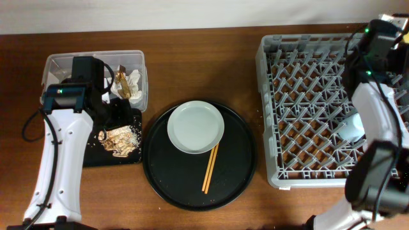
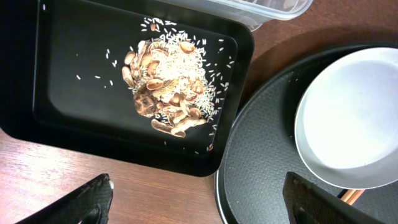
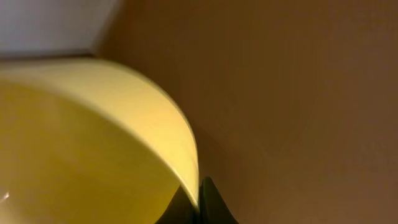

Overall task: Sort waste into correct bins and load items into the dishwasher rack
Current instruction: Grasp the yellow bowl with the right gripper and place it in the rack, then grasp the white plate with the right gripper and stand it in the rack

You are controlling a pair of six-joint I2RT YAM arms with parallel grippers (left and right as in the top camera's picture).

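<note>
I should keep lowering my right gripper, which holds the yellow bowl (image 3: 168, 127) by its rim at the grey rack's far corner (image 1: 401, 75), until the bowl rests in the rack.
The pale plate (image 1: 195, 126) lies on the round black tray (image 1: 160, 172), and the wooden chopsticks (image 1: 210, 168) lie beside it. The plate also shows in the left wrist view (image 2: 348, 118). The food scraps (image 1: 120, 140) (image 2: 168, 87) lie in the black rectangular tray (image 1: 96, 156) (image 2: 68, 106). The tissue and gold wrapper (image 1: 128, 83) lie in the clear tub (image 1: 61, 64). My left gripper (image 1: 120, 114) (image 2: 199, 205) is open and empty above the black rectangular tray's near edge. My right gripper (image 3: 199, 199) is shut on the yellow bowl's rim (image 3: 74, 143), over the grey rack's (image 1: 307, 96) far right corner. The cups do not clearly show.
The right arm (image 1: 377, 108) stretches over the rack's right side and hides part of it. A pale rounded shape (image 1: 350, 128) sits by the arm in the rack. Bare wooden table (image 1: 211, 57) lies behind the round tray.
</note>
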